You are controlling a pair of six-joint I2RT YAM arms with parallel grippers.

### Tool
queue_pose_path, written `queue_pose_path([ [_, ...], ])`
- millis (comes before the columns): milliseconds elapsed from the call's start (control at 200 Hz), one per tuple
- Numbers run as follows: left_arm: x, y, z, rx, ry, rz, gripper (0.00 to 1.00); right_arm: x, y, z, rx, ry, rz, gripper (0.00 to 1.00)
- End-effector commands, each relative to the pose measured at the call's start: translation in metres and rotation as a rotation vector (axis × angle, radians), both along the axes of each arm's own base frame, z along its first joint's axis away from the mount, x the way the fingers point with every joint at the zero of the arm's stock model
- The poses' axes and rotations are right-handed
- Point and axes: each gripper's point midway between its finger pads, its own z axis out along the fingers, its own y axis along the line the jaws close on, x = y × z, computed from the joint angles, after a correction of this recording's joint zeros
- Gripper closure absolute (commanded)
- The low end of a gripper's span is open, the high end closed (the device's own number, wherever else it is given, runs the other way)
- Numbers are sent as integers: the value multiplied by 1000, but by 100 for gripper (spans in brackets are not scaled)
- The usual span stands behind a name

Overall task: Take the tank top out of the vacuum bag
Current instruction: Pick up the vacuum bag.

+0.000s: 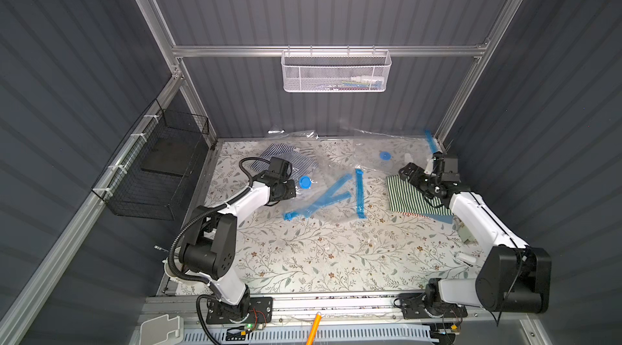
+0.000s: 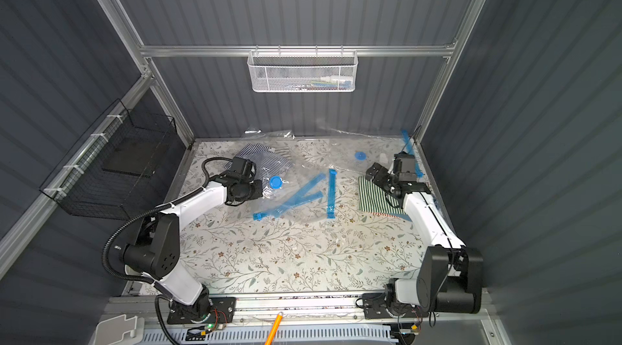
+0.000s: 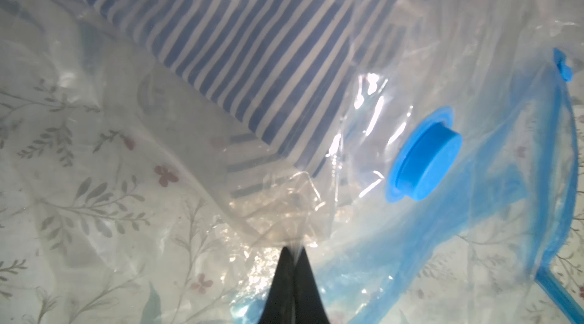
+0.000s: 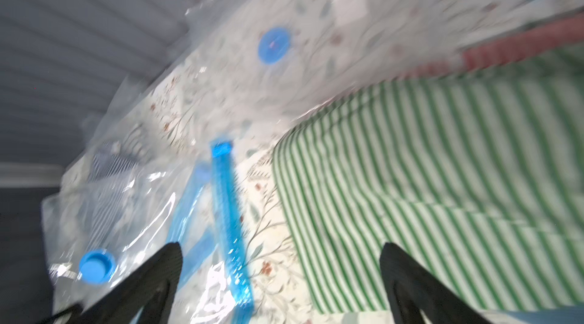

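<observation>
My right gripper should first pull the empty vacuum bag away by its blue zip strip (image 1: 360, 194), since it lies over the blue-and-white striped garment's bag (image 1: 302, 161).
A clear vacuum bag (image 1: 323, 171) with a blue valve (image 1: 305, 182) lies at the back left of the table. A blue-and-white striped garment (image 1: 279, 155) sits inside it, seen through the film in the left wrist view (image 3: 252, 38). My left gripper (image 3: 294, 248) is shut on a pinch of this bag's film beside the valve (image 3: 425, 164). A green-and-white striped tank top (image 1: 407, 197) lies flat on the table at the right, outside the bags. My right gripper (image 1: 420, 171) hovers over its far edge, open and holding nothing (image 4: 281, 253).
A second clear bag (image 1: 387, 144) with a blue valve (image 1: 385, 155) lies at the back right. Blue zip strips (image 1: 359, 193) cross the table's middle. Red-striped and blue cloth (image 1: 434, 216) peeks from under the green top. A white mesh basket (image 1: 336, 70) and a black wire basket (image 1: 154, 165) hang on the walls.
</observation>
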Motion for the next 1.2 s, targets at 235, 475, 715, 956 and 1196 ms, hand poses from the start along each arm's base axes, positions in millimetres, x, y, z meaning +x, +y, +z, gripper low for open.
queue_pose_path([
  [235, -2, -38, 39, -191, -15, -61, 100, 12, 129, -21, 281, 1, 264, 1],
  [475, 2, -40, 49, -180, -32, -70, 100, 12, 160, -52, 19, 110, 316, 1],
  [715, 2, -28, 48, -98, -35, -63, 100, 0, 129, -67, -136, 173, 242, 1],
  [956, -1, -26, 33, -83, 4, -64, 91, -31, 144, -97, -34, 256, 301, 1],
  [1196, -2, -25, 35, -82, -3, -62, 96, -47, 146, -127, -13, 320, 289, 2],
])
